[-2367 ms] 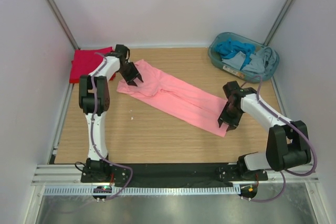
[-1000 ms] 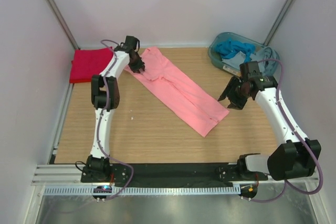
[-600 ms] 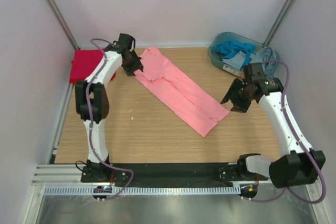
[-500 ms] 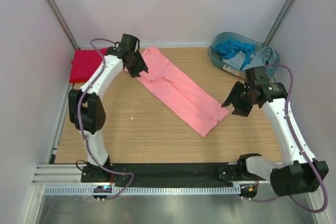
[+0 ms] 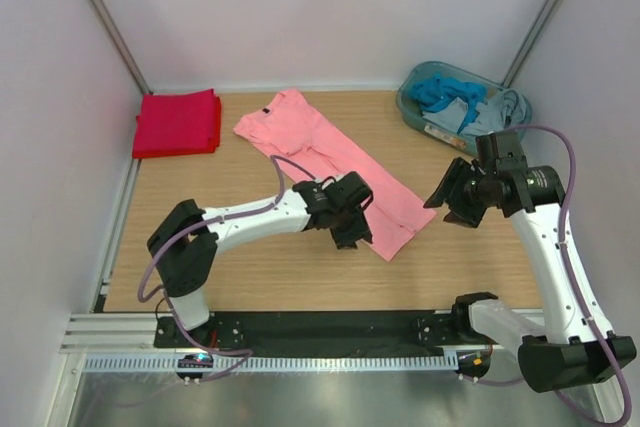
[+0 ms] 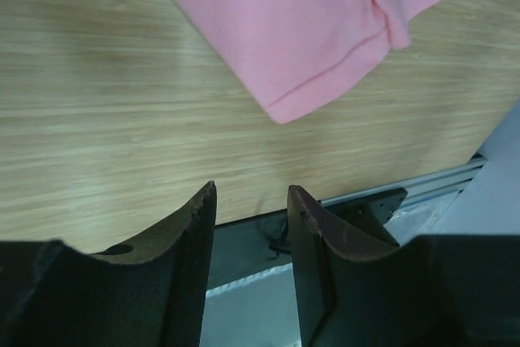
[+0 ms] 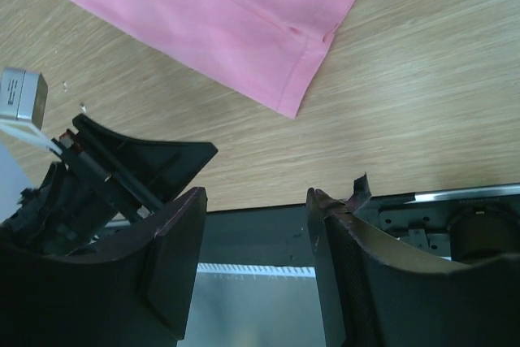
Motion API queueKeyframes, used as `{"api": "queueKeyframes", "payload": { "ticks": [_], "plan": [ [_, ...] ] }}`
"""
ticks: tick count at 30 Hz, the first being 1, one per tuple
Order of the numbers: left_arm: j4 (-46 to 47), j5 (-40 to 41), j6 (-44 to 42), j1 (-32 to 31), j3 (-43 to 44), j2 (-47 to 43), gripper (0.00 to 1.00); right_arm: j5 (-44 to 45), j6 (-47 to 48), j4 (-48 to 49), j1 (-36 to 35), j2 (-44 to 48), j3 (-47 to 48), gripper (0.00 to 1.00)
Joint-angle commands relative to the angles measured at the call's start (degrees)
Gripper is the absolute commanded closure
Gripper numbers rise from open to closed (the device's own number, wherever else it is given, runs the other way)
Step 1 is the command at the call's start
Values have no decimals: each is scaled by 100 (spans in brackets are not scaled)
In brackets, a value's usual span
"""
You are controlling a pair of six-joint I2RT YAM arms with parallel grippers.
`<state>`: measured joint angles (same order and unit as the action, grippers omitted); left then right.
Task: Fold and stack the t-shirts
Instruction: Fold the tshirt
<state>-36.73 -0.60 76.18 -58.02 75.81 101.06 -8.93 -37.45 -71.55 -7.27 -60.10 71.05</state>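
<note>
The pink t-shirt's hem corner [image 5: 388, 255] points into the space between the left gripper's open fingers, so the gripper should continue to go down until the fingers are on both sides of that corner, then close.
The salmon-pink t-shirt [image 5: 330, 162] lies folded into a long strip, running diagonally from the back left to the front middle, with its dark neck label at the far end. The bright red t-shirt [image 5: 178, 123] lies folded at the back left corner. My left gripper [image 5: 353, 230] is open and empty, low over the near left edge of the pink strip; its wrist view [image 6: 252, 194] shows the hem corner [image 6: 309, 30] ahead. My right gripper [image 5: 447, 201] is open and empty, just right of the hem, with the shirt [image 7: 219, 14] in its wrist view [image 7: 256, 197].
A teal basket [image 5: 407, 107] of blue and grey clothes [image 5: 450, 95] stands at the back right. The dark base rail [image 5: 330, 327] runs along the table's near edge. My left gripper's body [image 7: 122, 160] shows in the right wrist view.
My left arm has swung from the collar end at the back left to the front, beside the hem. My right gripper has drawn slightly right. The pink shirt has shifted and turned a little.
</note>
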Motion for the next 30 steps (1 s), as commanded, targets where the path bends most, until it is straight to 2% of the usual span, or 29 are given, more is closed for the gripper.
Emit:
{"api": "queueKeyframes", "payload": {
  "ticks": [1, 13, 19, 30],
  "plan": [
    [729, 359, 793, 19, 179, 264, 58, -241, -78, -210, -64, 261, 234, 41],
    [1598, 227, 1760, -500, 153, 1293, 56, -83, 27, -377, -178, 402, 349, 41],
    [1476, 306, 1900, -500, 224, 1461, 56, 40, 98, -421, -214, 472, 278, 41],
    [1142, 209, 1980, -553, 294, 1601, 69, 155, 124, -439, -223, 490, 304, 41]
  ]
}}
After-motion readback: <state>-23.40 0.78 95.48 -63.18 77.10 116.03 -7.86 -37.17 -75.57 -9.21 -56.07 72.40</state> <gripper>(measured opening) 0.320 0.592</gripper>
